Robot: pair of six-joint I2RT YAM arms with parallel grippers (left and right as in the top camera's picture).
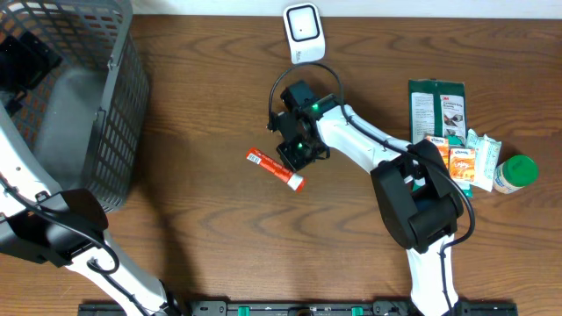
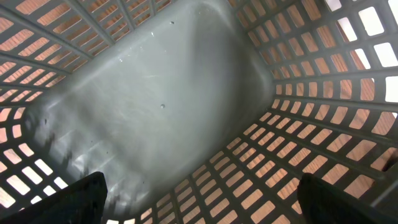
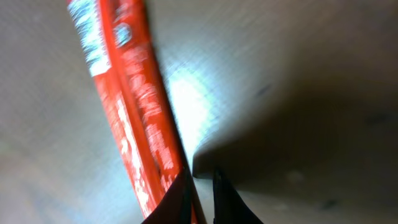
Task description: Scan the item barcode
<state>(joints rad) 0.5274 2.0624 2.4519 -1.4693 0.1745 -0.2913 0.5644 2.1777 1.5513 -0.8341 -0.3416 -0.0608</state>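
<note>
My right gripper should open its fingers, which are shut beside the red tube's edge [image 3: 173, 149], and put them on both sides of the tube's end [image 1: 291, 179] away from the barcode before it lifts the tube.
The item, a red tube [image 1: 275, 169] with white print, lies slanted on the wooden table [image 1: 211, 105]. In the right wrist view the red tube [image 3: 134, 118] runs just left of my fingers. My right gripper [image 1: 301, 154] is down beside the tube's right end. Seen from the wrist, the right gripper [image 3: 200, 186] is shut, with only a thin slit between its tips and the tube beside them, not between them. A white scanner [image 1: 304, 32] stands at the table's far edge. My left gripper [image 2: 199, 193] is open inside the grey basket [image 2: 161, 106], holding nothing.
The grey mesh basket [image 1: 105, 114] fills the left side of the table. At the right lie a green packet [image 1: 436, 101], small tissue packs [image 1: 458, 161] and a green-lidded jar [image 1: 515, 173].
</note>
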